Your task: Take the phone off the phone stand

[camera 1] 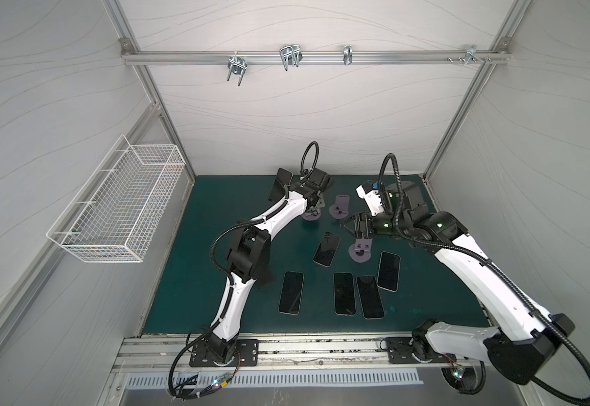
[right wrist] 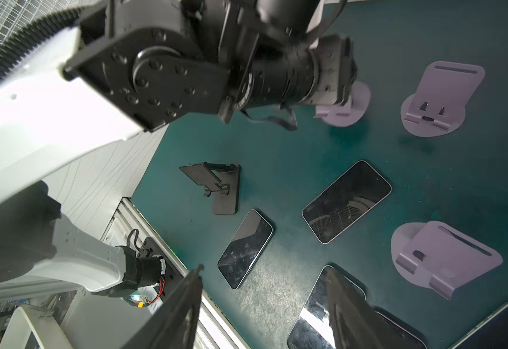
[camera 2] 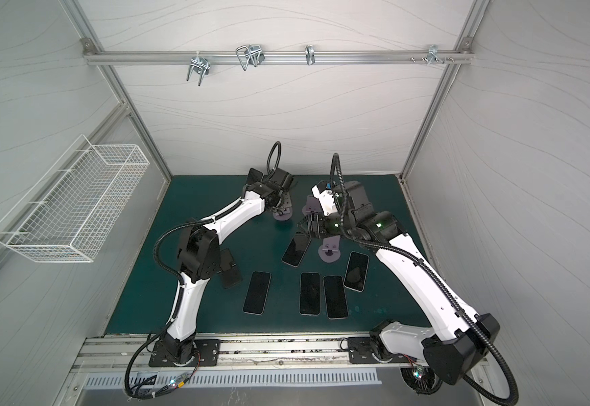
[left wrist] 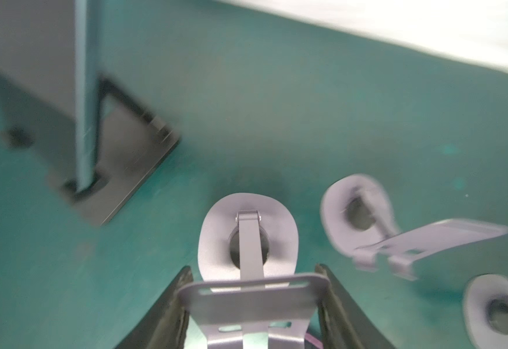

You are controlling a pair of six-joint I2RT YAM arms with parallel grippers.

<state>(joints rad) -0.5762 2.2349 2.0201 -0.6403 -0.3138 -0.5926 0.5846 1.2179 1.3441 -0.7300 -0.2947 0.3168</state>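
My left gripper is closed on an empty lavender stand (left wrist: 254,307) next to the dark phone, so it should put that stand out of the way, open and move to the dark phone (camera 1: 280,184).
A dark phone (camera 1: 281,182) leans upright on a black stand at the back left of the green mat (camera 1: 195,281); in the left wrist view this phone (left wrist: 35,66) and its black stand (left wrist: 131,157) are blurred. Just right of it, my left gripper (camera 1: 312,211) (left wrist: 254,267) is shut on the back plate of a lavender phone stand (left wrist: 252,299), a finger on each side. My right gripper (camera 1: 349,225) (right wrist: 264,272) hangs open over the mat's middle with nothing between its fingers.
Several phones lie flat on the mat, one (camera 1: 327,249) under the right gripper and others in a row (camera 1: 344,293) nearer the front. Three more lavender stands (camera 1: 341,207) (camera 1: 359,250) and an empty black stand (camera 2: 230,269) stand around. A wire basket (camera 1: 121,211) hangs on the left wall.
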